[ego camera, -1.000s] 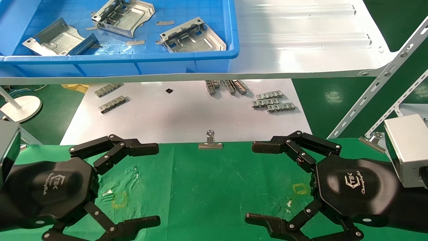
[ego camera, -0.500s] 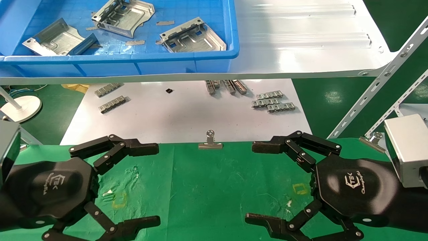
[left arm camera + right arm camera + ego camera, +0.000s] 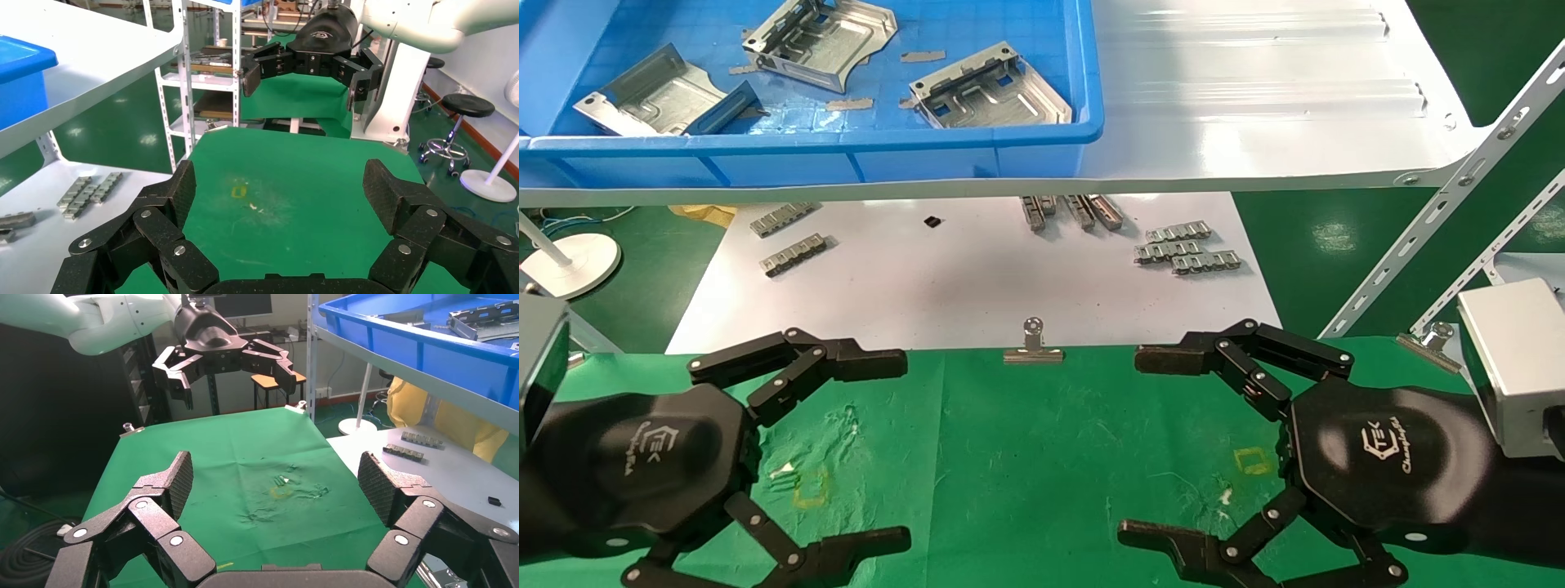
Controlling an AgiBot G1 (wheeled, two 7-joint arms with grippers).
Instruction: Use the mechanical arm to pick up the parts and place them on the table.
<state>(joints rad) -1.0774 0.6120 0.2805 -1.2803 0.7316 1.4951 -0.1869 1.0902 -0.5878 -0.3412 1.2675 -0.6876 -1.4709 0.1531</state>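
Grey strip ends stick out from under the middle silvery sheet-metal part. The strips should stay on the bottom of the bin when I lift that part.
Three silvery sheet-metal parts lie in a blue bin on the white shelf at the back. My left gripper hovers open over the left side of the green-cloth table, nothing between its fingers. My right gripper mirrors it over the right side, open and empty. Each wrist view looks across the cloth at the other arm's gripper, far off. Small yellow squares mark the cloth.
The glossy white shelf overhangs a lower white board carrying small grey segmented strips. A silver binder clip holds the cloth's far edge. Slotted shelf struts rise at right. A white lamp base stands at left.
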